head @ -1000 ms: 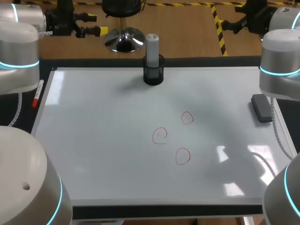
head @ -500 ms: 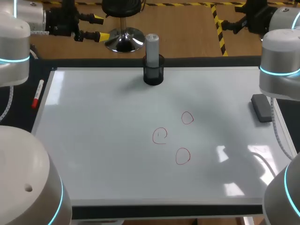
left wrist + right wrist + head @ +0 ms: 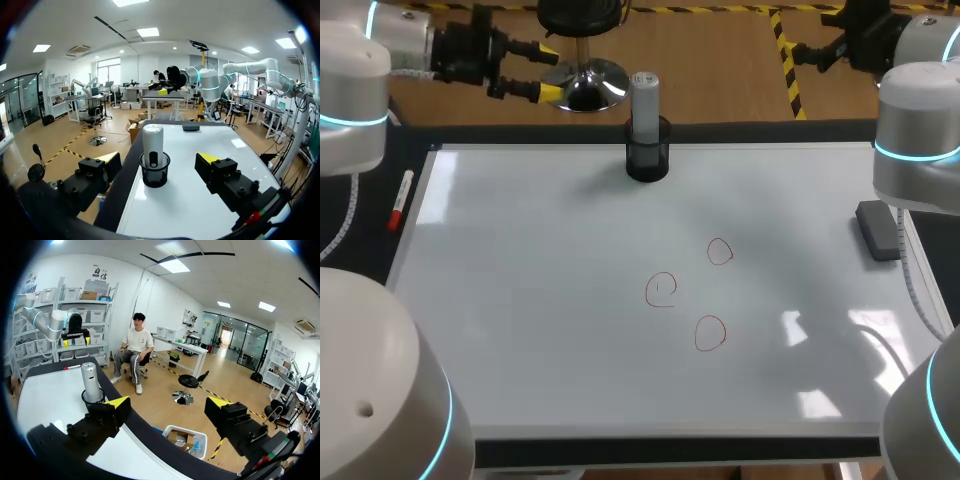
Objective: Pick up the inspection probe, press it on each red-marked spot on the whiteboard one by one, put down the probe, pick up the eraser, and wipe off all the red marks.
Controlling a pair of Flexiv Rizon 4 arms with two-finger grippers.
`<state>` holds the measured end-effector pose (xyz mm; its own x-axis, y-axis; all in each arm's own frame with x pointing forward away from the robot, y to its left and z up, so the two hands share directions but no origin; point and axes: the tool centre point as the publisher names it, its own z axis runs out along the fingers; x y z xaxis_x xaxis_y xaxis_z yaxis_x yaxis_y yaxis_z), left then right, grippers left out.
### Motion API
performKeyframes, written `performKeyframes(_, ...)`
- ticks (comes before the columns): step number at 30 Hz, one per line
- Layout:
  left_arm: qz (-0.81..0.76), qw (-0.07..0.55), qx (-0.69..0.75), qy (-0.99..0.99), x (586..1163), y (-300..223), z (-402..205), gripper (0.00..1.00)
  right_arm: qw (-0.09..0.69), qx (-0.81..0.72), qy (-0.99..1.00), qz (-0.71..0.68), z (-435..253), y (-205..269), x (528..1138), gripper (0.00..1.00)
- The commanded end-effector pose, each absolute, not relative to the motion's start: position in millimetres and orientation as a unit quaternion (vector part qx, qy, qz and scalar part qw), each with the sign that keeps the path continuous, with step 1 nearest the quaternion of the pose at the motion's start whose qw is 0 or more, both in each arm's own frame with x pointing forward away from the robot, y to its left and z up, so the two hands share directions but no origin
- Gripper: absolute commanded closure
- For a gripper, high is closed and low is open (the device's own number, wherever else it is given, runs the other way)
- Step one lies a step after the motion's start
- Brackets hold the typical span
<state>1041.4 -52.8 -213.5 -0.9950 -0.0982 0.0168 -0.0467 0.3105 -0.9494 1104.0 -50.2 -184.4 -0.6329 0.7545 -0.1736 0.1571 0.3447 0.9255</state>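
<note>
I expect the grey probe (image 3: 645, 105) to slide out and leave the black cup standing when I lift the probe, because a gap shows inside the cup's wider rim (image 3: 665, 128).
The grey inspection probe (image 3: 643, 100) stands upright in a black cup (image 3: 647, 160) at the far edge of the whiteboard (image 3: 520, 300). Three red circles (image 3: 720, 251) (image 3: 661, 289) (image 3: 710, 333) are drawn right of the board's middle. The dark eraser (image 3: 878, 229) lies at the right edge. My left gripper (image 3: 548, 72) hangs open beyond the far edge, left of the probe. In the left wrist view the probe (image 3: 153, 145) stands ahead, between the open fingers of the left gripper (image 3: 158, 161). My right gripper (image 3: 168, 402) is open and empty, off the far right corner, with the probe (image 3: 90, 381) well away to its left.
A red marker (image 3: 400, 200) lies off the board's left edge. My arm bases fill the near left and near right corners.
My left gripper has moved right along the far edge, closer to the probe. The right arm, the probe and the eraser have stayed put.
</note>
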Motion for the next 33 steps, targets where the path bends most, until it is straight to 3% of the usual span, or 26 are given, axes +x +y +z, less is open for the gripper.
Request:
performKeyframes(1, -0.597, -0.028, 0.002, 0.802, 1052, -59, -222, 0.00, 0.306, 0.300, 0.761, 0.488, -184, -50, 1104, 0.00)
performKeyframes(33, -0.597, -0.073, 0.027, 0.799, 1062, -125, -260, 0.00, 0.306, 0.300, 0.761, 0.488, -184, -50, 1104, 0.00)
